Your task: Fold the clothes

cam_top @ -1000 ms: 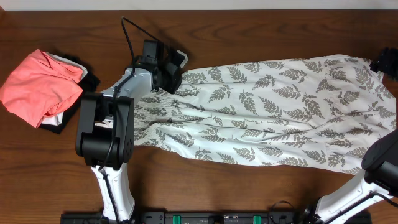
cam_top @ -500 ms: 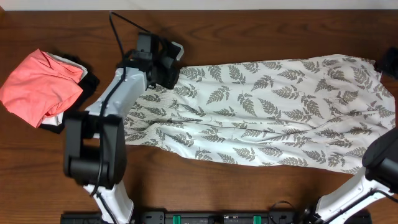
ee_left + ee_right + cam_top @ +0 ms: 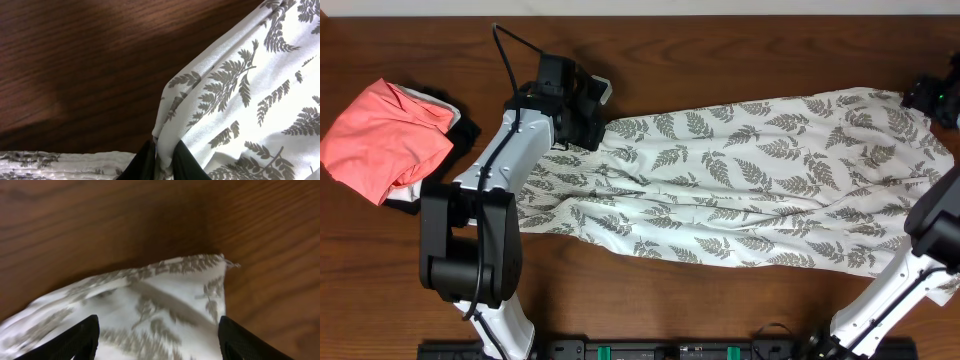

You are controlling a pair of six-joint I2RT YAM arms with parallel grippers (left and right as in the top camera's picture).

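Observation:
I carry on bringing down my right gripper's open fingers, which straddle the dress's free far corner [image 3: 214, 264], until they pinch the cloth just inside the dress's edge [image 3: 162, 302].
The clothes, a long white dress [image 3: 740, 180] printed with grey-green fern leaves, lie spread lengthwise across the brown table. My left gripper [image 3: 592, 128] is at the dress's far left corner. In the left wrist view the left gripper [image 3: 164, 150] is shut on a bunched fold of the dress [image 3: 240, 100]. My right gripper [image 3: 923, 100] hovers at the dress's far right corner. In the right wrist view the right gripper [image 3: 157, 330] stands open, with a black finger on either side of the dress corner [image 3: 170, 295], which lies flat on the wood.
A folded coral-pink garment [image 3: 385, 135] lies at the left end of the table on top of a black garment [image 3: 463, 128]. Bare wood [image 3: 720, 50] runs behind the dress. Both arm bases stand at the table's front edge.
My left arm has lifted and its gripper has closed on the dress's left corner. My right gripper has come in a little from the right edge over the dress corner.

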